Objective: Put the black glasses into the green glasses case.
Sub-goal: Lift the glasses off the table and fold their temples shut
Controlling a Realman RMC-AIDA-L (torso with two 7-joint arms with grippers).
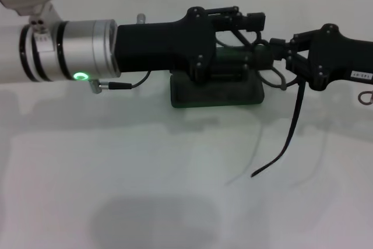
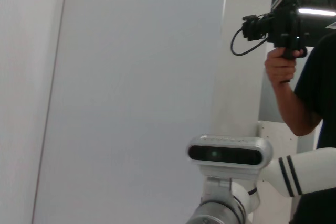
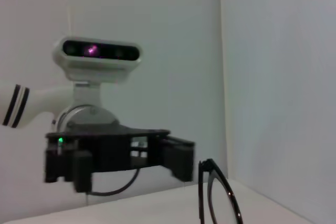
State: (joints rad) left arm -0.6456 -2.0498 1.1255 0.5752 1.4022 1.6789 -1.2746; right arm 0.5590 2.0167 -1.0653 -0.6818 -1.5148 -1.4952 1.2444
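The robot's left gripper covers the green glasses case (image 1: 218, 93), so the right gripper should pull the black glasses (image 1: 296, 112) back and the left gripper should move out of the way before the robot lowers the glasses.
The green glasses case (image 1: 215, 93) lies on the white table at the back middle, partly hidden under my left gripper, so I cannot tell whether its lid is up. My left gripper (image 1: 259, 39) hovers over the case's right end with its fingers spread open; it also shows in the right wrist view (image 3: 121, 162). My right gripper (image 1: 284, 51) reaches in from the right, just beside the left one, shut on the black glasses (image 1: 294, 121). One temple arm hangs down towards the table. The frame shows close up in the right wrist view (image 3: 219, 195).
A short black cable (image 1: 125, 84) loops from my left wrist to its gripper. The left wrist view shows a wall, my right wrist camera (image 2: 228, 155) and a person holding a camera (image 2: 281, 27).
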